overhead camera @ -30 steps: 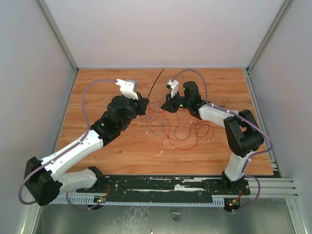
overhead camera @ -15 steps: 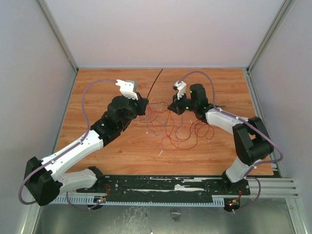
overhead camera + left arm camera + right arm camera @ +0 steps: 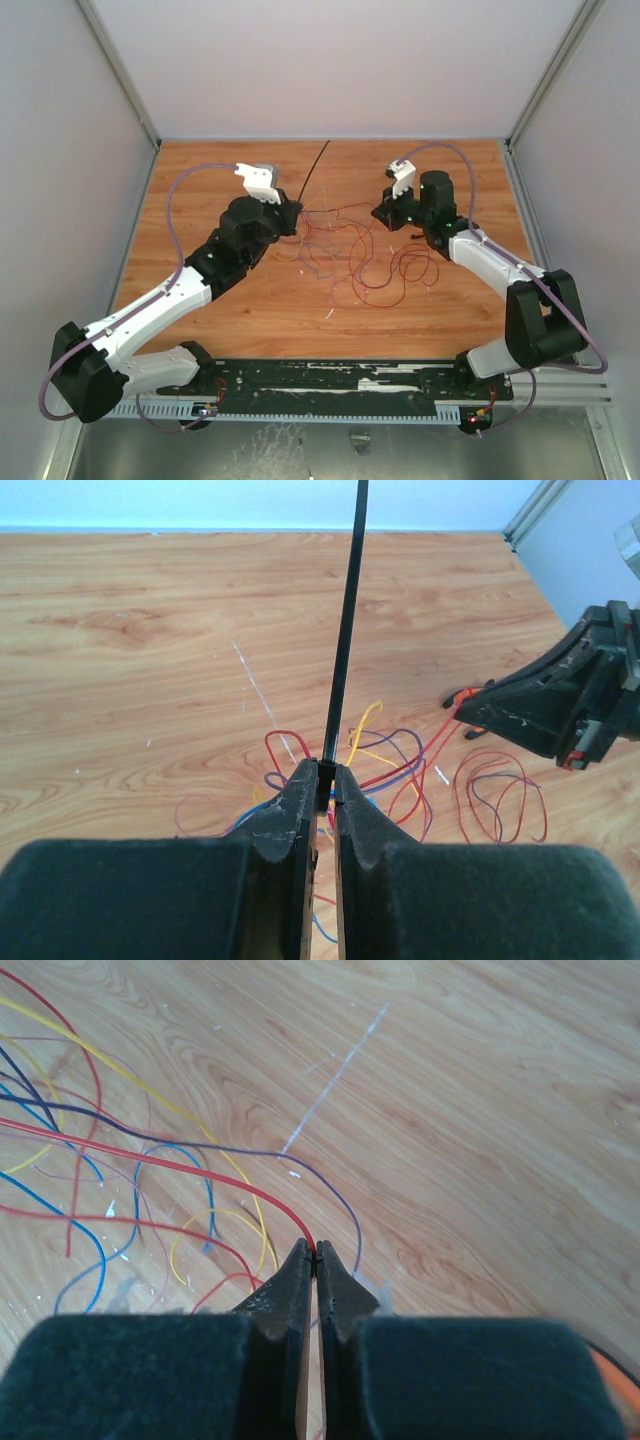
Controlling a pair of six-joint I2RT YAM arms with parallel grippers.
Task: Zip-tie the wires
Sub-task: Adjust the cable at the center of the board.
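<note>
I should keep pulling the red wire (image 3: 235, 1181) away with my right gripper until it runs straight, then let go, because the wire still bows above the tangle toward my left gripper.
The wires (image 3: 352, 252) lie in a loose tangle of red, purple, yellow and blue strands (image 3: 400, 765) on the wooden table between the arms. My left gripper (image 3: 295, 213) is shut on the lower end of the zip tie (image 3: 315, 170), a straight black strip that points away toward the back wall. In the left wrist view the zip tie (image 3: 345, 630) rises from between the left gripper's tips (image 3: 327, 776). My right gripper (image 3: 379, 212) is shut on one red wire (image 3: 150, 1157) right at its tips (image 3: 315, 1251). That wire runs taut to the left, back to the tangle.
The wooden table (image 3: 230, 300) is walled at the back and on both sides. Small white scraps (image 3: 328, 314) lie near the front. Something orange (image 3: 466, 696) shows beside the right gripper's fingers (image 3: 540, 715). A black rail (image 3: 330, 380) runs along the near edge.
The right arm has swung to the right with its gripper shut on a red wire, stretching that wire out of the tangle. The left arm and zip tie have not moved.
</note>
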